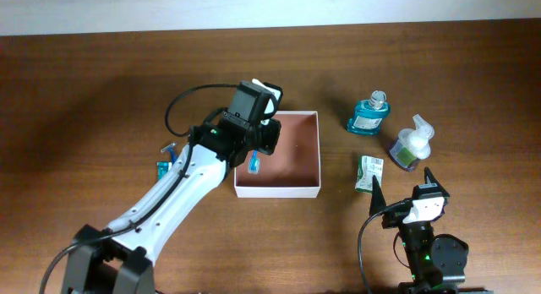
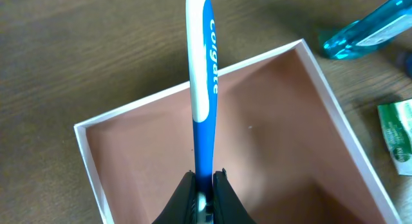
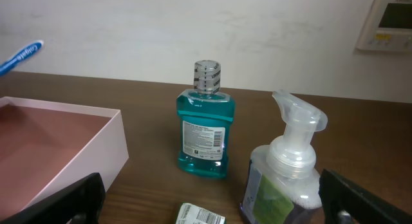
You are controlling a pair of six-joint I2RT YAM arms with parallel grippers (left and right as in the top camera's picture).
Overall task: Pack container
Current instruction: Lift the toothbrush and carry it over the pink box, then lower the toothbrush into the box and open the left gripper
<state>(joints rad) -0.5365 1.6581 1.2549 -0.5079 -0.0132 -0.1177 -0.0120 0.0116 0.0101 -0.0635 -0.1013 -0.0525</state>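
My left gripper should keep lowering the toothbrush and let go near the container's bottom (image 1: 275, 168), because the toothbrush's near end (image 1: 254, 164) is inside the container's front side, above the container's empty bottom.
The container (image 1: 296, 159) is a shallow square box with white walls and a pinkish-brown inside, at the table's middle. It also shows in the left wrist view (image 2: 277, 140) and at the left of the right wrist view (image 3: 77, 147). My left gripper (image 1: 254, 147) is shut on a blue and white Colgate toothbrush (image 2: 203, 76) and holds it over the container's left part (image 2: 205, 179). The toothbrush's lower end shows overhead (image 1: 253, 164), and its tip shows in the right wrist view (image 3: 19, 55). My right gripper (image 1: 404, 186) is open and empty to the right of the container (image 3: 209, 199).
A teal mouthwash bottle (image 1: 369, 114) (image 3: 205, 121) and a clear foam pump bottle (image 1: 411, 146) (image 3: 286, 166) stand right of the container. A green-and-white packet (image 1: 369, 172) (image 3: 201, 215) lies in front of my right gripper. A small blue item (image 1: 165, 163) lies left of the left arm.
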